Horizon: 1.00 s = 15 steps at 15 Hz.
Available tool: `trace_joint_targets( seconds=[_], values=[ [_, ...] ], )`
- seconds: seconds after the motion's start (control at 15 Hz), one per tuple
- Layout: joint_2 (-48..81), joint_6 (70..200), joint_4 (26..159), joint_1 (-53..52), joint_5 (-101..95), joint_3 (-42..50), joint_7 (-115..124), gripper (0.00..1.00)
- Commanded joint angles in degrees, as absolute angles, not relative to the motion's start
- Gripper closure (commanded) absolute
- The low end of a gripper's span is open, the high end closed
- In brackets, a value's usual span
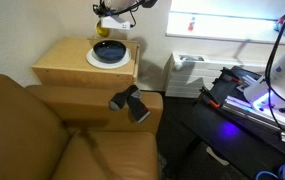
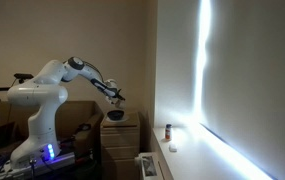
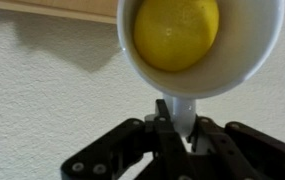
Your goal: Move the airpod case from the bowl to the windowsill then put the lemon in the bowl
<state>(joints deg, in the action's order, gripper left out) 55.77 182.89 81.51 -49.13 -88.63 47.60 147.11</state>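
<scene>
The lemon is inside the white cup (image 3: 176,30), high above the dark bowl, so the robot's gripper should lower the cup and tip it over the dark bowl (image 1: 109,51).
In the wrist view the lemon (image 3: 175,32) lies inside a white cup (image 3: 244,62). My gripper (image 3: 179,125) is shut on a white part of that cup, in front of a textured wall. In an exterior view the gripper (image 1: 104,14) hangs with a bit of yellow lemon (image 1: 102,24) above the dark bowl (image 1: 109,50). The gripper (image 2: 114,97) also shows over the bowl (image 2: 115,116) in an exterior view. A tiny pale thing, probably the airpod case (image 2: 173,147), rests on the white windowsill (image 2: 187,155) under the bright window. The windowsill (image 1: 222,38) also shows in an exterior view.
The bowl sits on a white plate (image 1: 92,60) on a wooden cabinet (image 1: 60,66). A brown sofa (image 1: 42,130) with a black object (image 1: 130,102) on its armrest fills the foreground. A small bottle (image 2: 167,131) stands on the sill. The robot base (image 2: 37,115) glows blue.
</scene>
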Motion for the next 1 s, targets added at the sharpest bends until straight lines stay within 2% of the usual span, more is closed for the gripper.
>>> trace_joint_targets(
  seconds=[0.0, 0.47, 0.93],
  values=[
    [61.2, 175.9, 76.4, -51.7, -93.4, 51.1, 151.9, 0.95],
    [64.2, 159.7, 76.8, -56.8, -94.3, 50.7, 149.0, 0.95],
    [63.7, 153.3, 84.9, -61.2, -94.7, 50.7, 149.0, 0.95]
  ],
)
